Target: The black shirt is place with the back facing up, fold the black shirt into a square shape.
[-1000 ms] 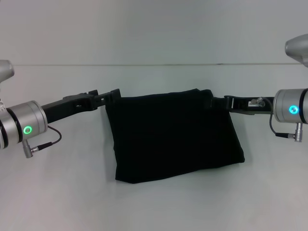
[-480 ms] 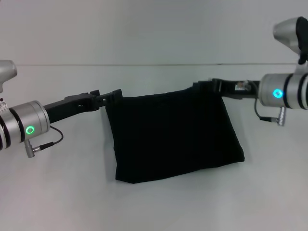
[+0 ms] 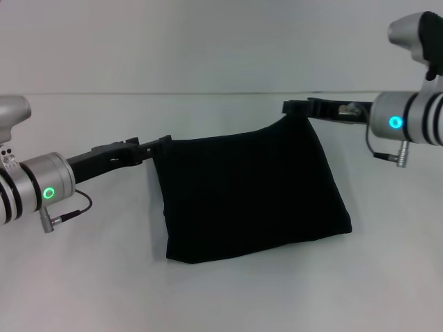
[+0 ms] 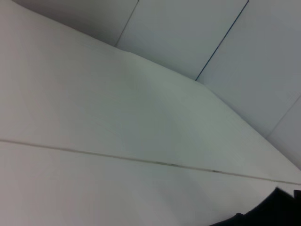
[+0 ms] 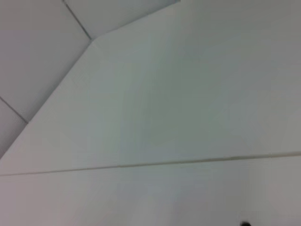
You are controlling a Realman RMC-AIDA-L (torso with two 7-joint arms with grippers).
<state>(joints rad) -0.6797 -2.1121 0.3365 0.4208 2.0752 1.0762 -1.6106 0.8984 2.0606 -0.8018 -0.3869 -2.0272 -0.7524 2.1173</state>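
Observation:
The black shirt's upper edge [image 3: 270, 129] rises at a slant to a peak in my right gripper. Next, I lower the peaked corner [image 3: 297, 120], open and take hold of it again before folding.
The black shirt [image 3: 249, 197] is a folded, roughly rectangular bundle in the middle of the head view. Its lower edge rests on the table and its upper edge is held up at both corners. My left gripper [image 3: 160, 143] reaches in from the left and is shut on the top left corner. My right gripper [image 3: 294, 108] comes in from the right, higher up, shut on the top right corner, which rises to a peak. A dark patch of the shirt [image 4: 275, 212] shows at the corner of the left wrist view. No lettering is visible.
The white table [image 3: 221, 297] spreads around the shirt, with bare surface in front and to both sides. A pale wall [image 3: 208, 41] rises behind the table's far edge. Both wrist views show table and wall panels.
My right gripper has risen and moved inward, pulling the shirt's top right corner up into a peak. My left gripper has dropped slightly with its corner.

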